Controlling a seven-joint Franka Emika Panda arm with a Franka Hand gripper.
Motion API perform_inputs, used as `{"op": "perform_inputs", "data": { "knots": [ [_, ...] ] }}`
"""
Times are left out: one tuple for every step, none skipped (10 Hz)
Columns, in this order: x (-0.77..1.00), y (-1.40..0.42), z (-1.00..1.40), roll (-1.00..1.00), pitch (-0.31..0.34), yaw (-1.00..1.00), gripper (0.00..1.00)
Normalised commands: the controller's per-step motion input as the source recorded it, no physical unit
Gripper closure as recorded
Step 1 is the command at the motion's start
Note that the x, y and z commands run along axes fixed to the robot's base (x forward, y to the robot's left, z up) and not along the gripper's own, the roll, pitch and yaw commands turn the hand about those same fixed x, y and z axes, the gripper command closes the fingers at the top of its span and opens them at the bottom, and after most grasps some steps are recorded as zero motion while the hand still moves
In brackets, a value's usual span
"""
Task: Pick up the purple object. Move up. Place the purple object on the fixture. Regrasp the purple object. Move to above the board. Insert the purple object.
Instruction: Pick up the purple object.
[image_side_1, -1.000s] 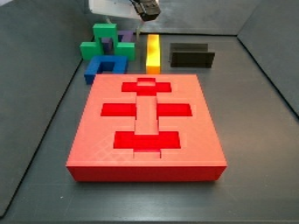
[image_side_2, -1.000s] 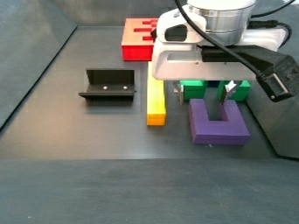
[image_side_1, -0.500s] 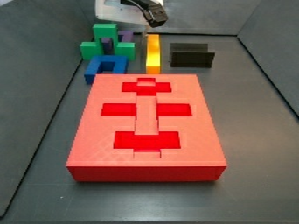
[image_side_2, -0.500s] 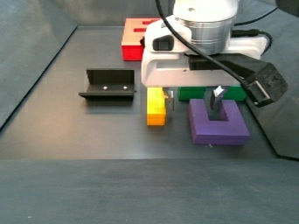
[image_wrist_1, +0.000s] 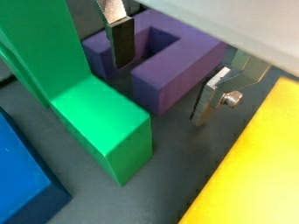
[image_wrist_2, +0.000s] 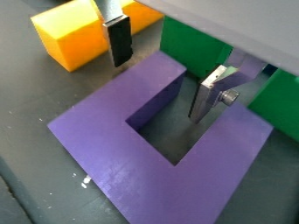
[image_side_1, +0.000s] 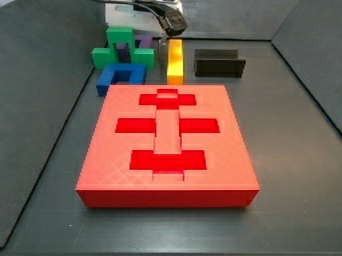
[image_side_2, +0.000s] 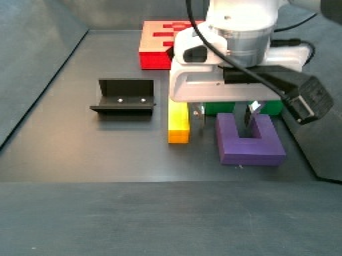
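The black fixture has a hollow (image_side_1: 217, 55) behind its front side, so the purple object (image_wrist_1: 177, 70) will stand there with its prongs up when the robot's gripper places it.
The purple object (image_side_2: 250, 142) is a U-shaped block lying flat on the floor beside the yellow bar; it also shows in both wrist views (image_wrist_1: 176, 66) (image_wrist_2: 140, 149). My gripper (image_side_2: 237, 113) is low over it and open. In both wrist views (image_wrist_1: 167, 74) (image_wrist_2: 163, 74) the fingers straddle one prong: one finger (image_wrist_2: 208, 94) stands in the slot, the other finger (image_wrist_2: 117, 39) is outside, on the yellow bar's side. Neither pad visibly presses the prong. The fixture (image_side_2: 123, 98) (image_side_1: 219, 65) stands apart. The red board (image_side_1: 167, 140) (image_side_2: 160, 40) lies flat with its recesses bare.
A yellow bar (image_side_2: 178, 120) (image_side_1: 175, 60) lies right beside the purple object. A green block (image_wrist_1: 76, 96) (image_side_1: 120, 48) stands close to the open ends of its prongs. A blue U-shaped block (image_side_1: 123, 78) sits next to the green one. Grey walls enclose the floor.
My gripper has come down over the purple object, so the fingers now reach round one prong. The blocks have not moved.
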Motion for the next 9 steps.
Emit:
{"op": "perform_inputs", "data": {
  "knots": [
    [0.00, 0.00, -0.06, 0.00, 0.000, 0.00, 0.00],
    [0.00, 0.00, 0.00, 0.00, 0.000, 0.00, 0.00],
    [0.00, 0.00, 0.00, 0.00, 0.000, 0.00, 1.00],
    [0.00, 0.00, 0.00, 0.00, 0.000, 0.00, 1.00],
    [0.00, 0.00, 0.00, 0.00, 0.000, 0.00, 1.00],
    [0.00, 0.00, 0.00, 0.00, 0.000, 0.00, 1.00],
    [0.00, 0.00, 0.00, 0.00, 0.000, 0.00, 1.00],
    [0.00, 0.00, 0.00, 0.00, 0.000, 0.00, 1.00],
    [0.00, 0.00, 0.00, 0.00, 0.000, 0.00, 1.00]
  ]
}}
